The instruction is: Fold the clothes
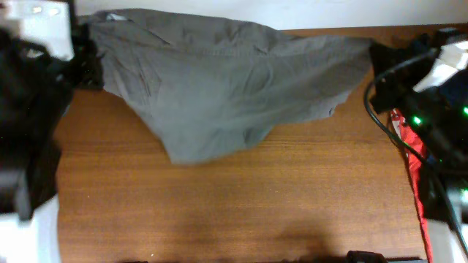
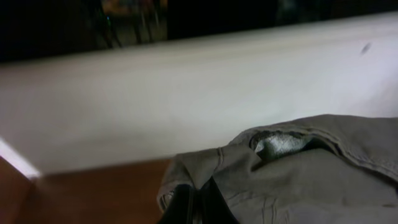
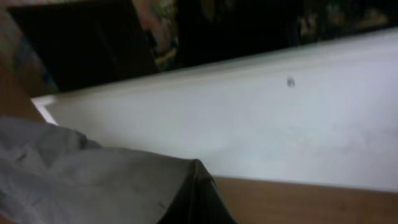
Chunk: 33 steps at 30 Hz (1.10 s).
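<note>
The shorts' lower part (image 1: 208,139) dangles bunched under my grippers, so I should swing the shorts open toward the table's far edge and set them down before folding.
The grey-olive shorts (image 1: 219,84) hang stretched across the far side of the wooden table (image 1: 241,204), their lower part sagging to the table. My left gripper (image 1: 86,62) is shut on the shorts' left corner; the left wrist view shows its fingers (image 2: 198,202) pinching the fabric (image 2: 298,174) beside the pale lining. My right gripper (image 1: 376,57) is shut on the right corner; the right wrist view shows its fingers (image 3: 198,196) closed on the cloth (image 3: 93,180).
A red garment (image 1: 413,161) lies along the table's right edge, under black cables (image 1: 395,109). A white wall (image 3: 280,118) runs behind the table's far edge. The left arm's dark body (image 1: 29,131) stands at the left.
</note>
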Each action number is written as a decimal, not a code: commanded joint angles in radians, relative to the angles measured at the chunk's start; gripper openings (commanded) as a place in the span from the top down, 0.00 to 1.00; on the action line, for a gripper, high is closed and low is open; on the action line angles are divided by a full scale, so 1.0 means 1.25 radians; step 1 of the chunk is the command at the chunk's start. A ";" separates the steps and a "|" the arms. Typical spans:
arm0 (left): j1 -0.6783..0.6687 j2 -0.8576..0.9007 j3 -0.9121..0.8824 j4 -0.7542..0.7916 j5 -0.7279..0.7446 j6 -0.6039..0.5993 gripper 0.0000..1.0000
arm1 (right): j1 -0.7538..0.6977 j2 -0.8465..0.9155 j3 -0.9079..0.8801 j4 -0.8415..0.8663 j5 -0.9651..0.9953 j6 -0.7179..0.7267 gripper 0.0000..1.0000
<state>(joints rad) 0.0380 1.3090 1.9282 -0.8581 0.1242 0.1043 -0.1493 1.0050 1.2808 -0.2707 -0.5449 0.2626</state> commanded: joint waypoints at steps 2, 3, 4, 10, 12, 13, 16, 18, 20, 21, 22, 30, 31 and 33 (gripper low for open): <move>0.001 -0.107 0.065 -0.016 0.009 -0.003 1.00 | -0.007 -0.070 0.102 -0.055 -0.010 0.007 0.96; 0.001 -0.124 0.068 -0.021 0.009 0.000 1.00 | -0.007 -0.077 0.118 -0.070 -0.009 0.006 0.96; 0.001 -0.141 0.070 -0.023 0.008 0.002 1.00 | -0.007 -0.083 0.137 -0.088 -0.005 0.006 0.96; 0.001 -0.221 0.078 -0.027 0.008 0.002 1.00 | -0.007 -0.097 0.220 -0.175 0.005 0.006 0.96; 0.001 -0.232 0.078 -0.037 0.007 0.005 1.00 | -0.007 -0.097 0.231 -0.183 0.006 0.003 0.96; 0.001 -0.232 0.078 -0.042 0.002 0.007 1.00 | -0.007 -0.097 0.234 -0.185 0.008 0.003 0.96; 0.001 -0.219 0.078 -0.063 -0.021 0.014 1.00 | -0.007 -0.097 0.237 -0.187 0.019 0.003 0.96; 0.001 -0.197 0.078 -0.076 -0.037 0.014 1.00 | -0.007 -0.094 0.237 -0.197 0.027 0.004 0.96; 0.001 -0.165 0.078 -0.080 -0.038 0.014 1.00 | -0.007 -0.081 0.237 -0.207 0.027 0.004 0.96; 0.001 -0.144 0.078 -0.079 -0.038 0.014 1.00 | -0.007 -0.071 0.237 -0.210 0.027 0.003 0.96; 0.001 -0.124 0.078 -0.078 -0.044 0.014 1.00 | -0.007 -0.058 0.237 -0.212 0.027 0.004 0.96; 0.001 0.117 0.078 -0.026 -0.055 0.015 1.00 | -0.006 0.141 0.237 -0.208 0.026 0.004 0.96; 0.001 0.152 0.078 -0.019 -0.055 0.014 1.00 | -0.006 0.175 0.237 -0.202 0.020 0.004 0.96; 0.001 0.218 0.078 -0.005 -0.047 0.014 1.00 | -0.005 0.247 0.237 -0.182 0.002 0.004 0.96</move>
<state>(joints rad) 0.0376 1.5066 2.0224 -0.8829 0.0784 0.1093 -0.1493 1.2236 1.5703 -0.5121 -0.5453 0.2623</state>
